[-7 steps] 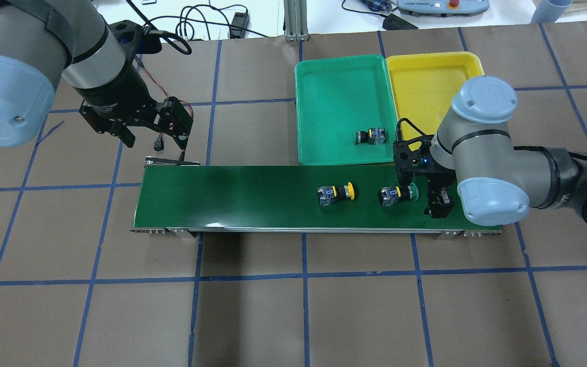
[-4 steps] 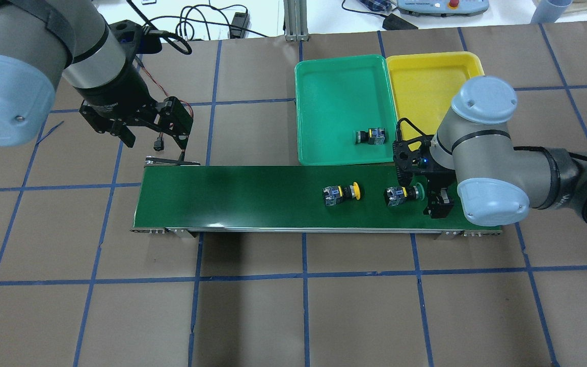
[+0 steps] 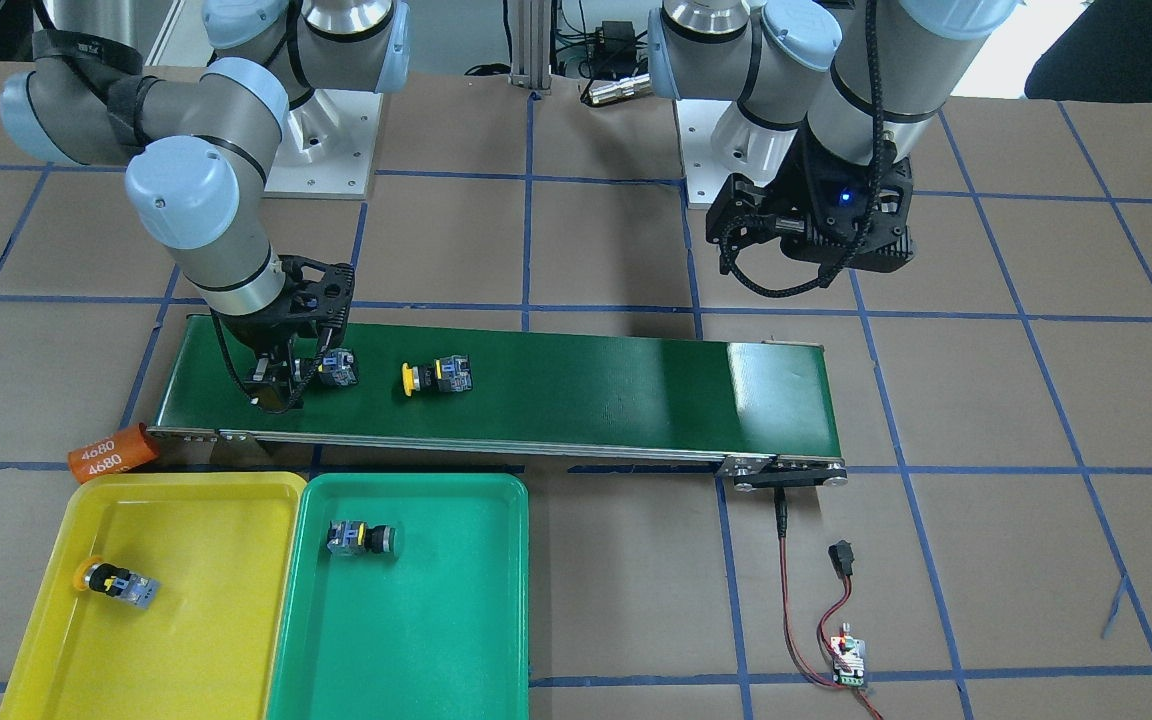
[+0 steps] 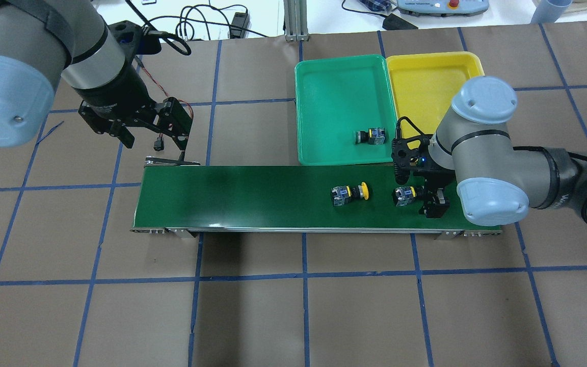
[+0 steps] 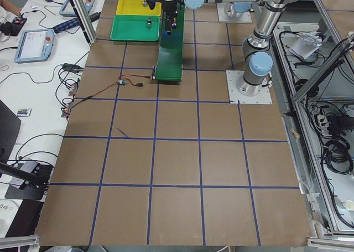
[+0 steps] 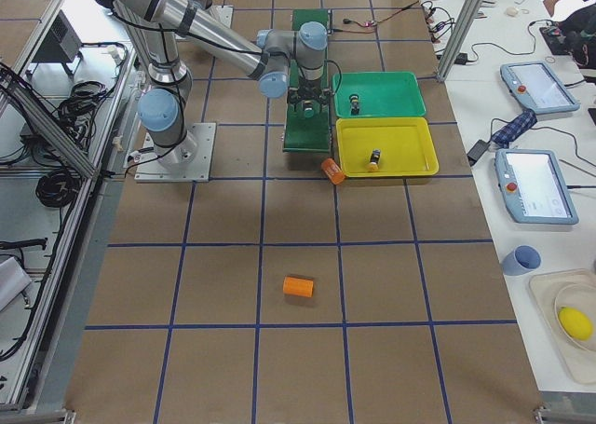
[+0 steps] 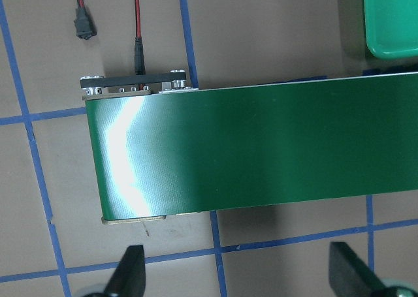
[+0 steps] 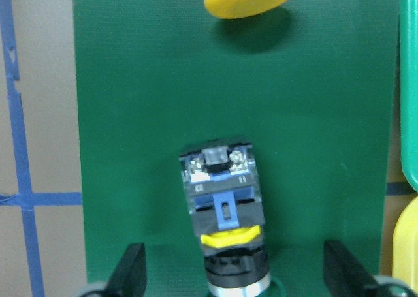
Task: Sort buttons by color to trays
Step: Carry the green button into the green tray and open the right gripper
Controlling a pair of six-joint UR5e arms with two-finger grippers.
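My gripper will carry the green-capped button away. The yellow-capped button (image 3: 436,374) lies on the conveyor belt (image 3: 590,390), so it will ride toward the orange cylinder as this happens.
A green-capped button (image 4: 406,195) lies on its side on the belt, its cap between the fingers of my right gripper (image 4: 423,196), which is open; the right wrist view shows the button (image 8: 225,212) between the spread fingers (image 8: 127,271). A yellow-capped button (image 4: 349,193) lies just left of it. The green tray (image 4: 342,86) holds one green-capped button (image 4: 370,136). The yellow tray (image 3: 186,620) holds one yellow-capped button (image 3: 114,582). My left gripper (image 4: 156,135) is open and empty above the belt's left end.
The dark-green conveyor belt (image 4: 252,196) runs across the middle, with the trays just off its far side. An orange cylinder marked 4680 (image 3: 111,452) lies by the belt's end near the yellow tray. Wires and a small switch (image 3: 841,600) lie off the belt's other end.
Both buttons on the belt have moved right, toward my right gripper. The green-capped one now has its cap between the open fingers. The left arm has not moved.
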